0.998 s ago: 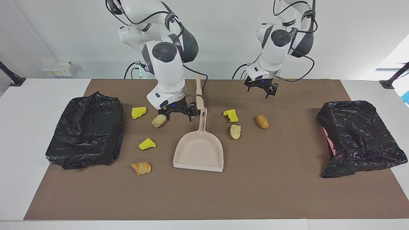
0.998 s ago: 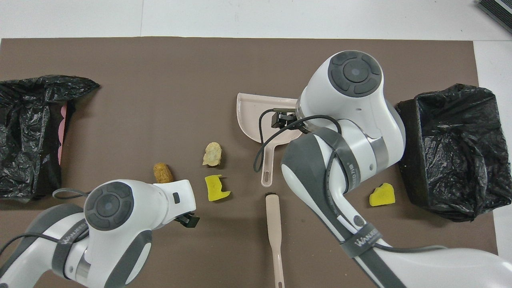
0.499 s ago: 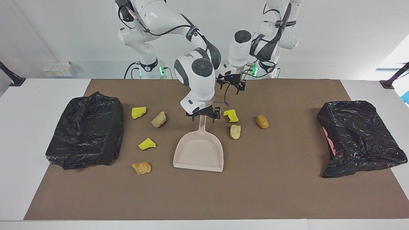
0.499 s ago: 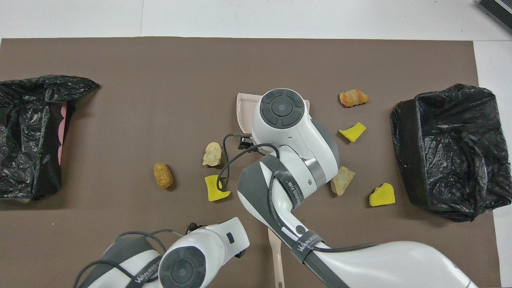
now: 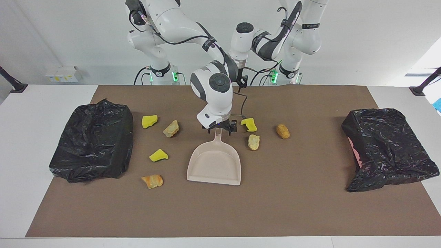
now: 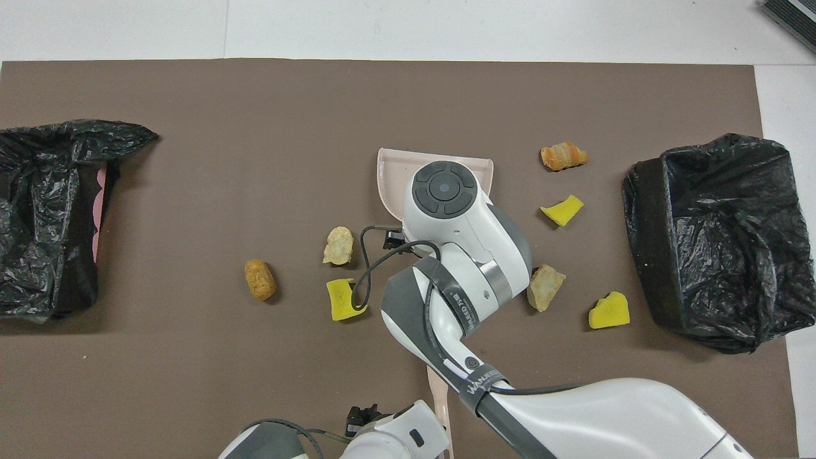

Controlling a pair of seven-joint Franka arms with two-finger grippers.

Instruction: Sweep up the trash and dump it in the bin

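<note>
The beige dustpan is smooth on the bottom and has a straight open edge, so the swept trash will slide off it cleanly when I tip the dustpan.
Several small lumps of trash lie around the beige dustpan: yellow foam and tan bread pieces toward the right arm's end, more toward the left arm's end. My right gripper is low at the dustpan's handle, fingers apart on either side of it. My left gripper is raised at the robots' edge of the mat, beside the beige brush handle.
Two bins lined with black bags stand on the brown mat, one at the right arm's end, one at the left arm's end. The brush is hidden in the facing view.
The right gripper moved from above the pan to the dustpan's handle and came down onto it. The left arm swung in toward the middle and drew back toward the robots' edge.
</note>
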